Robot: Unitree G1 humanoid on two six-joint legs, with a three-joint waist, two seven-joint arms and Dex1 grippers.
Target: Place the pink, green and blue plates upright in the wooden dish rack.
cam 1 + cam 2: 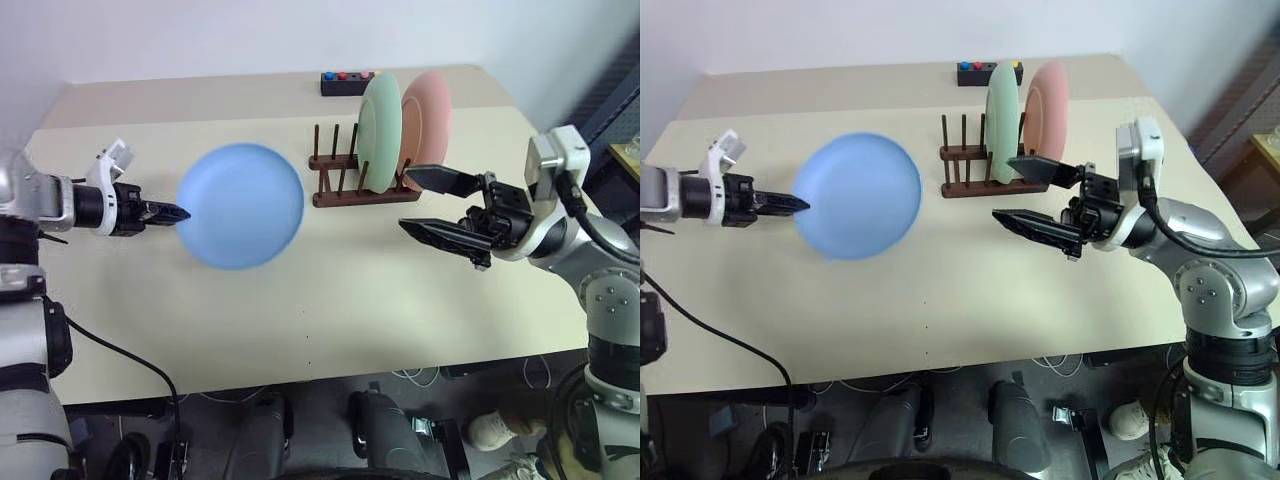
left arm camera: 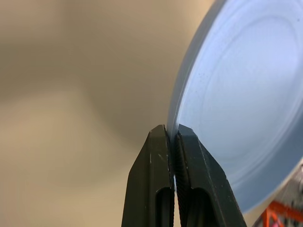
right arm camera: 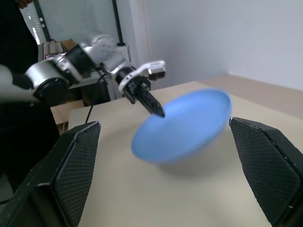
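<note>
I should raise the plate upright and hand its free rim (image 1: 240,266) to my right gripper, because my left gripper holds the blue plate tilted (image 1: 240,206), away from the rack.
My left gripper (image 1: 180,213) is shut on the left rim of the light blue plate (image 1: 241,205), which hangs tilted above the table, left of the rack. The wrist view shows the rim pinched between the two fingertips (image 2: 179,137). The dark wooden dish rack (image 1: 352,180) stands at the back middle of the table. In its right-hand slots stand the green plate (image 1: 381,118) and, to its right, the pink plate (image 1: 428,115), both upright. My right gripper (image 1: 425,202) is open, held right of the rack and pointing left toward the blue plate (image 3: 182,125).
A small black box with coloured buttons (image 1: 346,82) sits at the table's far edge behind the rack. The beige table (image 1: 330,310) has free surface in front of the rack. Cables and equipment lie on the floor below the front edge.
</note>
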